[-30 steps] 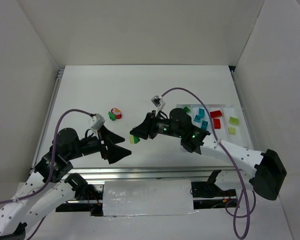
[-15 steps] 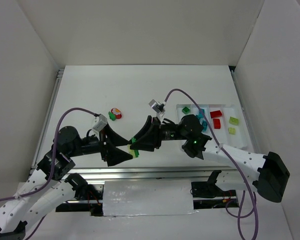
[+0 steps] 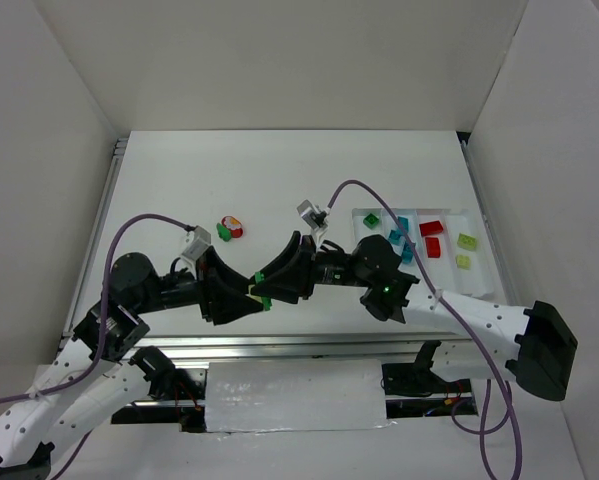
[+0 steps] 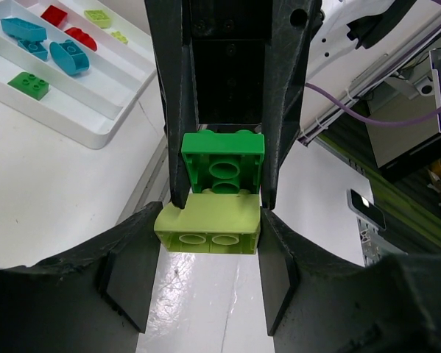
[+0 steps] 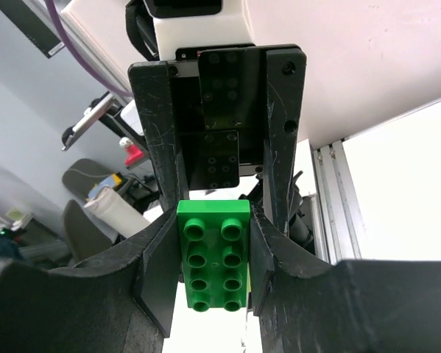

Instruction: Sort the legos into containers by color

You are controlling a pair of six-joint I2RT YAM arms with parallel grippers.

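Note:
I should pull the pale lego off with my left gripper before I sort the two legos, because the pale lego is stuck to the green lego [image 4: 223,190] in my right gripper.
Two joined legos hang above the table's near middle. My right gripper [image 5: 210,318] is shut on the green one [image 5: 213,254], studs toward its camera. A pale yellow-green one [image 4: 209,220] is stuck under that green brick [image 4: 223,162]. My left gripper [image 4: 209,217] faces the right one, its fingertips [image 4: 273,228] pressed on both sides of the pale brick. From above, both grippers meet at the green brick [image 3: 260,277]. The white tray of containers [image 3: 479,272] at the right holds green [image 3: 372,219], teal [image 3: 397,235], red [image 3: 432,237] and pale [image 3: 466,241] legos, one colour per compartment.
A small cluster of green, red and pale legos [image 3: 229,229] lies on the table left of centre, beyond the left arm. White walls enclose the table on three sides. A metal rail [image 3: 279,345] runs along the near edge by the arm bases.
The right gripper carried the joined bricks toward the left arm. The left gripper's jaws, wide open before, have closed onto the pale brick.

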